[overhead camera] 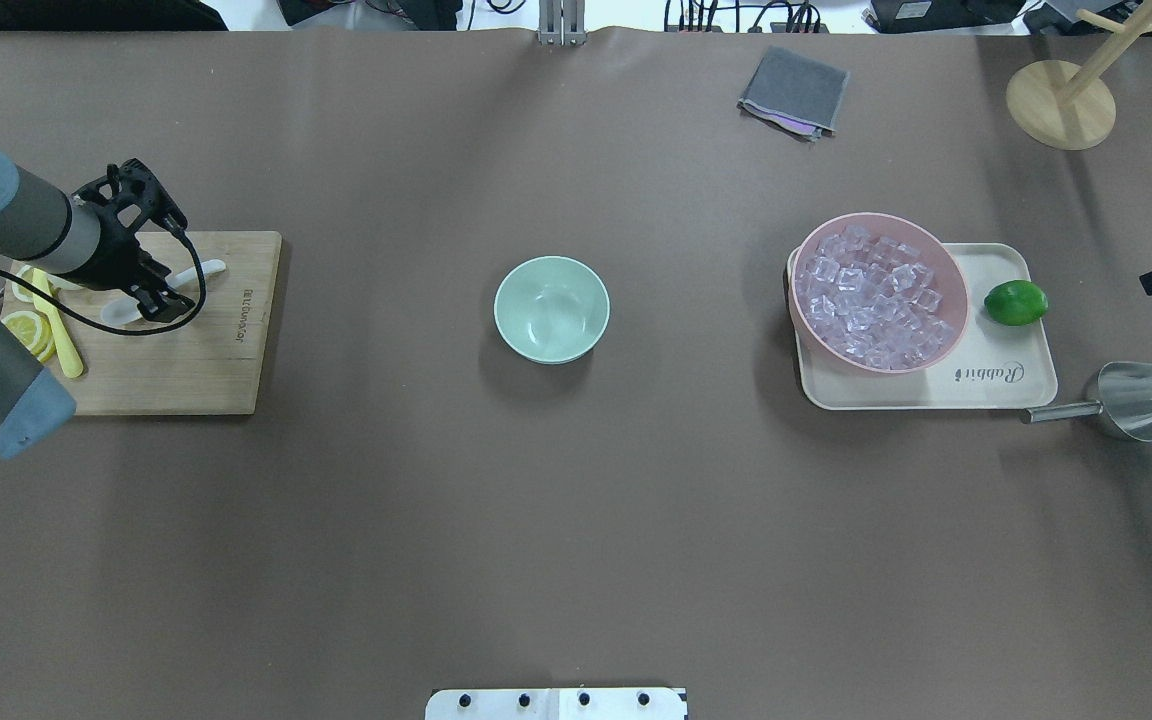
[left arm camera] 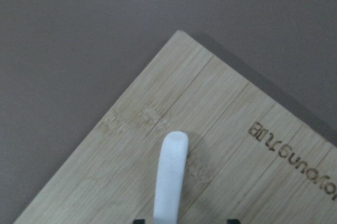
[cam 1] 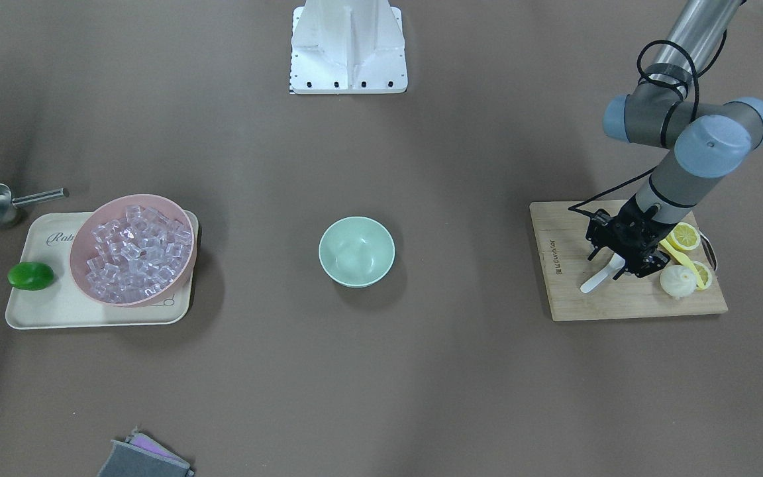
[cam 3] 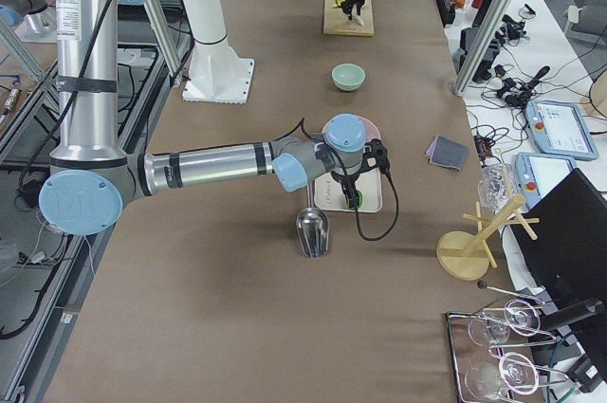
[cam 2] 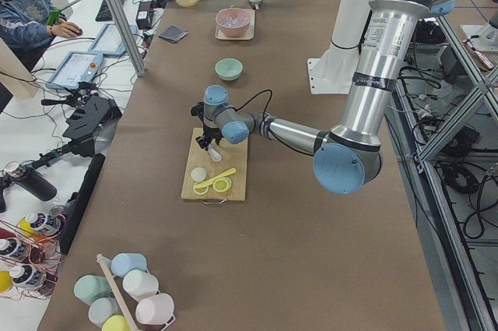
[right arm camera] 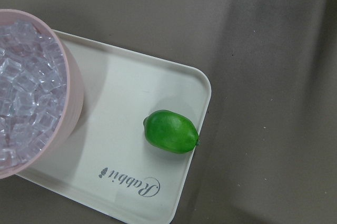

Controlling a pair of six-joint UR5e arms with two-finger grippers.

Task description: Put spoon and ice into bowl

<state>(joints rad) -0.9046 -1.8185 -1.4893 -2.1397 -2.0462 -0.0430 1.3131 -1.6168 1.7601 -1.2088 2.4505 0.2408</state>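
Observation:
I expect the white spoon point(cam 1: 603, 273) to turn on the cutting board when I close my left gripper, because the white spoon's handle is off-centre between the gripper's open fingers.
The white spoon point(cam 1: 595, 281) lies on the wooden cutting board point(cam 1: 620, 301) at my left. My left gripper point(cam 1: 620, 264) is low over it, and its jaws stand open on either side of the spoon's handle point(left arm camera: 171, 182), whose tip points away from the wrist camera. The scoop end point(overhead camera: 116, 312) shows beside the gripper point(overhead camera: 158, 303). The mint-green bowl point(overhead camera: 551, 308) stands empty at the table's middle. The ice point(overhead camera: 871, 300) fills a pink bowl point(overhead camera: 951, 265) on a tray. My right gripper point(cam 3: 356, 196) hangs above that tray; I cannot tell whether it is open or shut.
The cream tray point(overhead camera: 936, 390) also holds a lime point(overhead camera: 1016, 302). A metal scoop point(overhead camera: 1136, 400) lies beside the tray. Lemon slices point(cam 1: 684, 236), a yellow utensil point(overhead camera: 61, 335) and a white round thing point(cam 1: 676, 281) share the cutting board. A grey cloth point(overhead camera: 793, 90) lies far off.

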